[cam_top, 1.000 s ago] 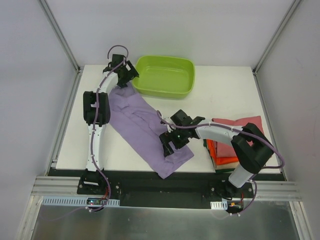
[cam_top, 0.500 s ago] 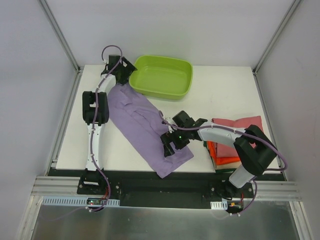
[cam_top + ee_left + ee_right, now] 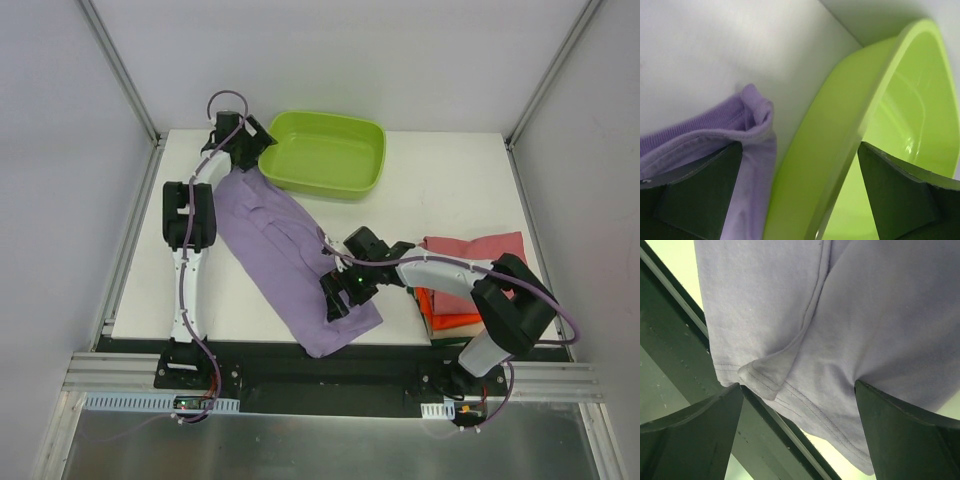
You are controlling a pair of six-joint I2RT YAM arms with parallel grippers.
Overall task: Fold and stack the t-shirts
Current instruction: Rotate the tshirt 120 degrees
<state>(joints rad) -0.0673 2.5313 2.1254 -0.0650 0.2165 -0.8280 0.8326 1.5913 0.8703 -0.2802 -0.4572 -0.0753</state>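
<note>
My left gripper should back away from the tub and take the lilac t-shirt midway (image 3: 249, 264) along its outer edge, because the tub's rim (image 3: 847, 150) is between the gripper's open fingers.
The lilac t-shirt (image 3: 285, 250) lies in a long diagonal strip from the tub down to the table's near edge. My left gripper (image 3: 243, 148) is open at the shirt's far end. In the left wrist view (image 3: 800, 200) one finger (image 3: 695, 195) rests on the lilac edge (image 3: 752, 115) and the other is inside the tub. My right gripper (image 3: 336, 297) is open just above the shirt's near end. The right wrist view shows it (image 3: 800, 430) over the stitched hem (image 3: 790, 380), which hangs past the table edge. A rose-red folded shirt (image 3: 478, 250) lies on an orange one (image 3: 447, 305) at the right.
The lime-green tub (image 3: 325, 152) stands at the back centre, and its left rim (image 3: 840, 145) lies between my left fingers. The black front rail (image 3: 330, 365) runs along the near edge, under the shirt's hem. A dark layer shows beneath the stack at the right.
My right gripper has barely moved, just slightly toward the front, and is still over the lilac shirt near its near end. The tub has shifted a little left. My left gripper has moved slightly toward the back left.
</note>
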